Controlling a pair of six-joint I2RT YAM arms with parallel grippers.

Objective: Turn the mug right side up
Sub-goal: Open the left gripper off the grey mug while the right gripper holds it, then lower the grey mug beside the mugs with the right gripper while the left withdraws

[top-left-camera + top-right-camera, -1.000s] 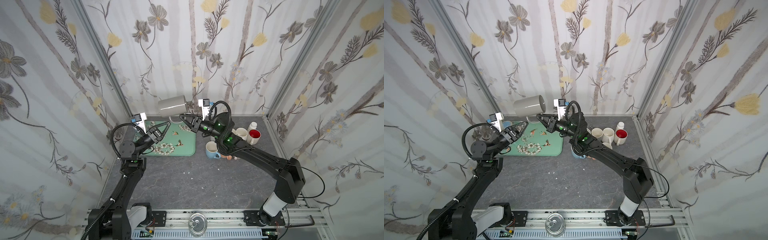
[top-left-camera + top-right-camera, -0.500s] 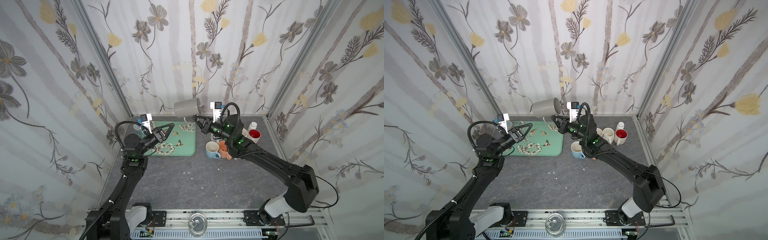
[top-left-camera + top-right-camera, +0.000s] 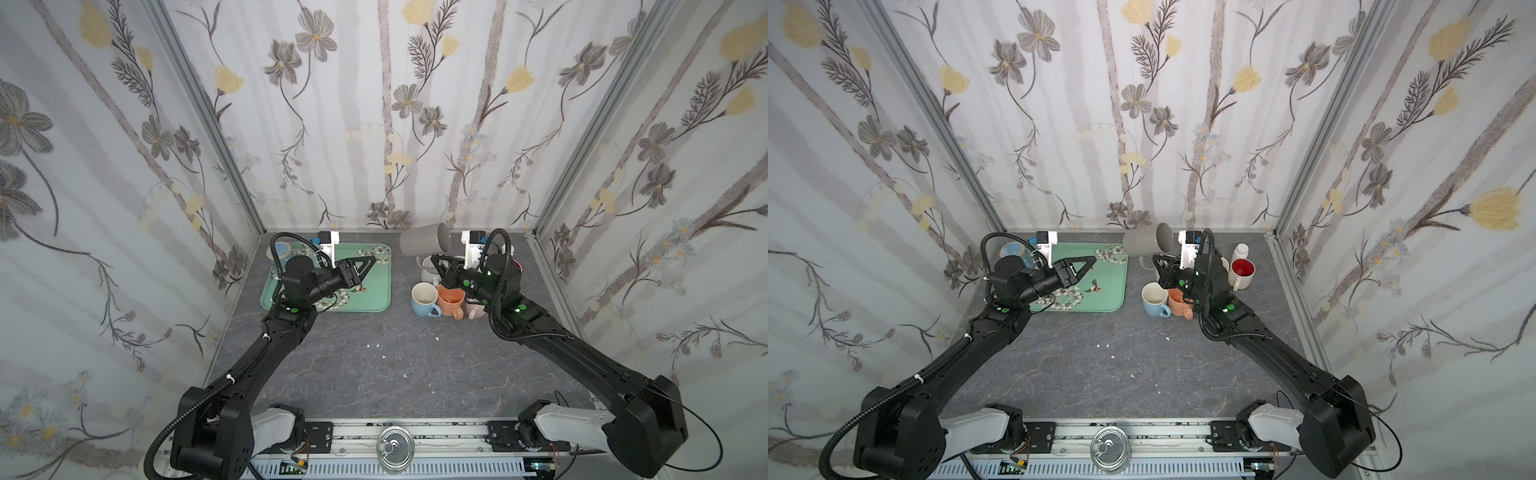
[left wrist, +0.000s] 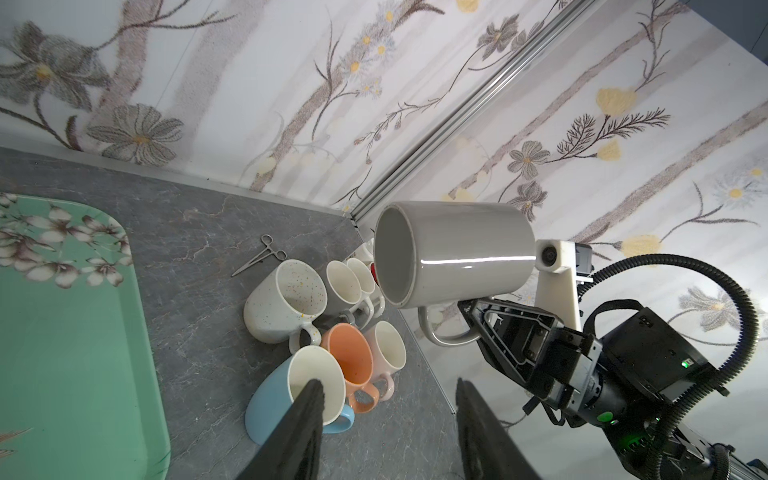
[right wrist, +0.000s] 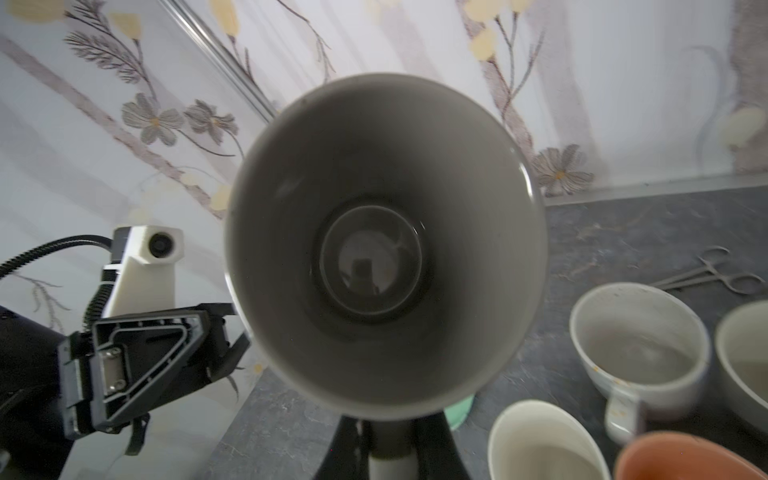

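My right gripper should keep tipping down, as the grey mug's opening (image 3: pixel 1165 238) is facing my right arm, until the grey mug stands upright by the red-inside mug (image 3: pixel 1241 271).
The grey mug (image 3: pixel 422 245) (image 3: pixel 1142 242) hangs in the air on its side at the back, its handle (image 4: pixel 446 332) pointing down. Its mouth faces the right wrist camera, which looks straight into the mug (image 5: pixel 386 245). My right gripper (image 3: pixel 437 261) (image 3: pixel 1159 262) (image 5: pixel 390 440) is shut on the handle from the right, above the cluster of mugs. My left gripper (image 3: pixel 366 262) (image 3: pixel 1087 262) (image 4: pixel 386 384) is open and holds nothing, hovering over the green tray (image 3: pixel 374 301) and pointing toward the grey mug, well apart from it.
Under the grey mug stand upright mugs: blue (image 3: pixel 424 297), orange (image 3: pixel 451 297), speckled white (image 4: pixel 282 303), one red inside (image 3: pixel 1241 269). Forceps (image 4: pixel 259 255) lie behind them, a white bottle (image 3: pixel 1240 250) beside them. A blue-lidded container (image 3: pixel 1013 251) sits at the back left.
My right gripper has carried the grey mug to the right, from over the tray's back edge to over the mug cluster. My left gripper has swung right across the tray.
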